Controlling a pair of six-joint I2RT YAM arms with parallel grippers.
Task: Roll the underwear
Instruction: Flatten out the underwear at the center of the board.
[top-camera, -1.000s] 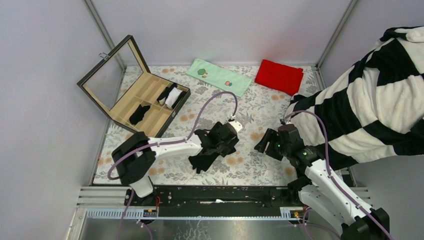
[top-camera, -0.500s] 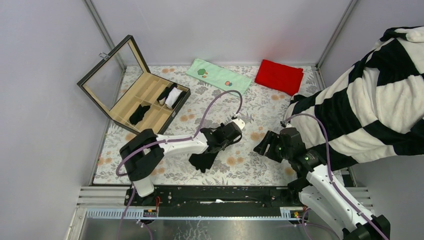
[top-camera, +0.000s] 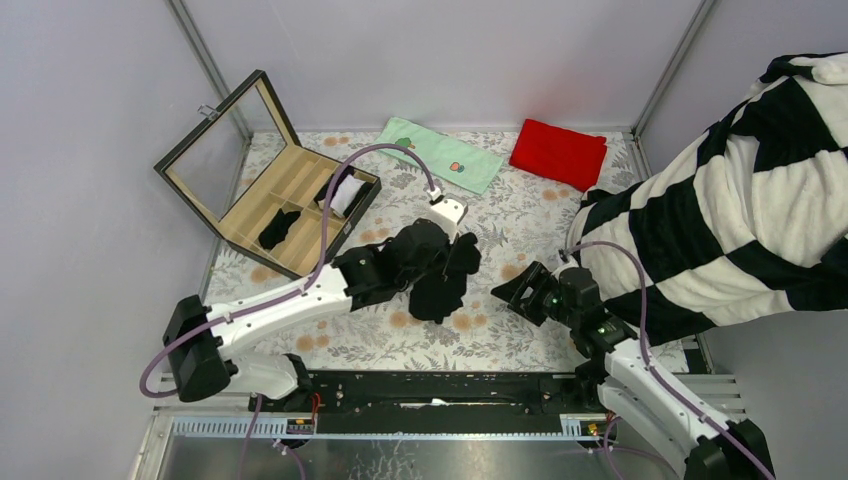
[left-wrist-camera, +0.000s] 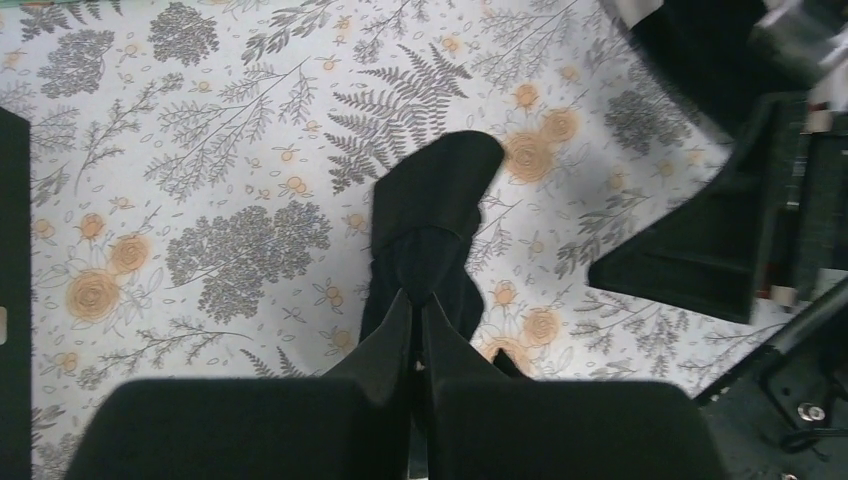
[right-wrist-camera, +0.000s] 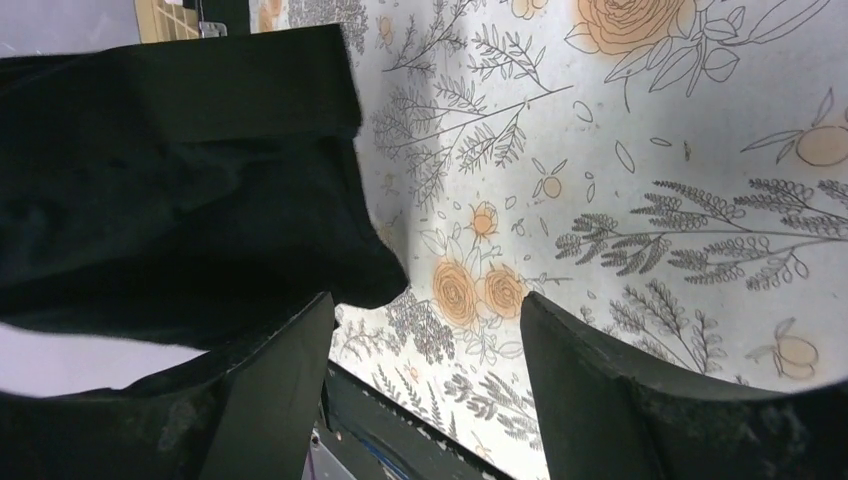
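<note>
My right gripper should keep going, as the black underwear (top-camera: 442, 288) hangs from my left gripper with its loose edge beside the right gripper's open fingers. My right gripper should move on toward that edge (top-camera: 470, 260) and close there.
One black underwear (top-camera: 438, 298) hangs at the middle of the floral mat, pinched at one end by my left gripper (top-camera: 445, 262), which is shut on it. In the left wrist view the fingertips (left-wrist-camera: 405, 312) meet on the cloth, and the underwear (left-wrist-camera: 440, 190) stretches away from them over the mat. My right gripper (top-camera: 520, 290) stands open just right of the cloth, holding nothing. In the right wrist view the underwear (right-wrist-camera: 180, 200) fills the upper left, beside the left finger of the open right gripper (right-wrist-camera: 425, 330). More black rolled pieces (top-camera: 278, 228) lie in the box.
An open wooden box (top-camera: 300, 165) with compartments stands at the back left, its lid raised. A green towel (top-camera: 440, 155) and a red cloth (top-camera: 558, 152) lie at the back. A black-and-white checkered blanket (top-camera: 740, 200) covers the right side. The black rail (top-camera: 430, 390) runs along the near edge.
My left gripper shut on the underwear, then carried it up. The right gripper shifted slightly left and opened a little wider.
</note>
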